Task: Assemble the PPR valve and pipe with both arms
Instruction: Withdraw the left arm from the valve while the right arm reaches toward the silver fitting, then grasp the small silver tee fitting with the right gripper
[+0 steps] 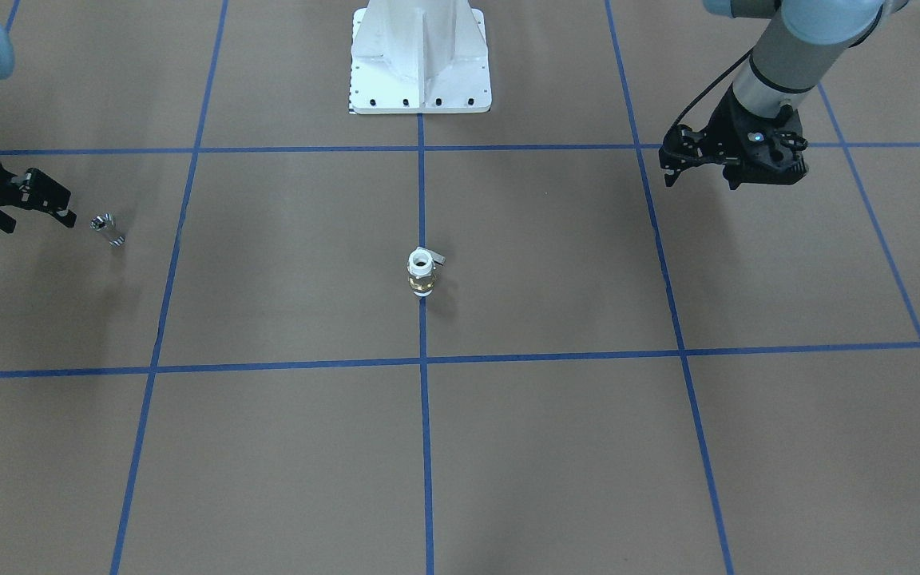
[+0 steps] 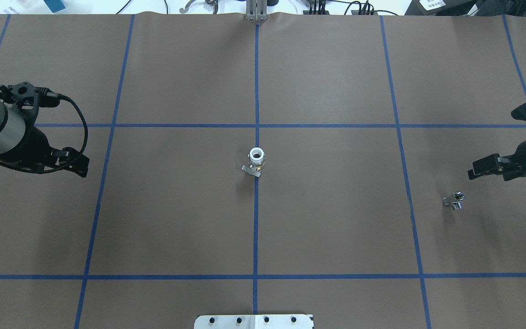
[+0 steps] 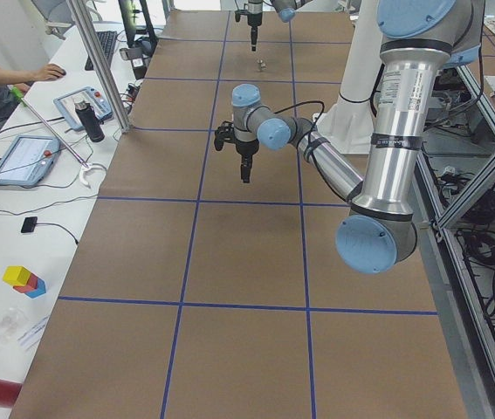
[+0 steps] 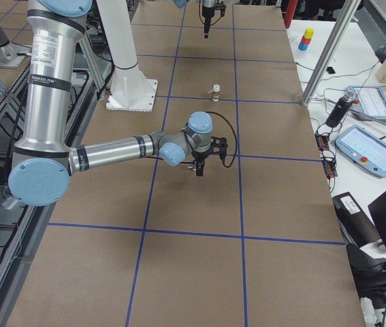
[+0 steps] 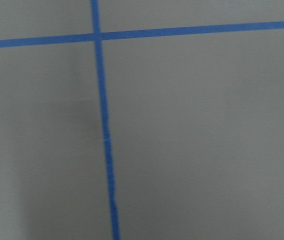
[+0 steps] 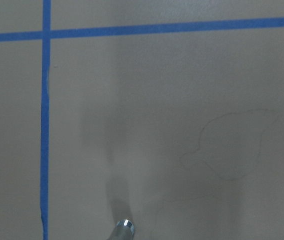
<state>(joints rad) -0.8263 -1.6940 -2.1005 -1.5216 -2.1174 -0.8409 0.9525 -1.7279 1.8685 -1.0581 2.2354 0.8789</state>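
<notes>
I expect the pipe (image 1: 108,229) to slide in and stand with its end sticking out when I lower it, because the PPR valve's opening (image 1: 421,259) faces up.
The PPR valve (image 1: 422,271) stands upright on the centre blue line, white ends, brass band, grey lever to one side; it also shows in the overhead view (image 2: 256,161) and the right side view (image 4: 215,90). The pipe (image 1: 109,229), a small shiny metal cylinder, lies on the robot's right side (image 2: 454,200), and its tip shows at the bottom of the right wrist view (image 6: 124,229). My right gripper (image 1: 38,222) hovers just beside the pipe, open and holding nothing (image 2: 487,176). My left gripper (image 1: 701,182) hangs open and empty far to the other side (image 2: 62,169).
Brown paper with a blue tape grid (image 2: 256,91) covers the table. The white pedestal base (image 1: 420,60) stands at the robot's edge. Beside the table's operator side sit tablets (image 3: 22,157), a bottle (image 3: 91,120), coloured blocks (image 3: 24,280) and a person's arm (image 3: 20,77).
</notes>
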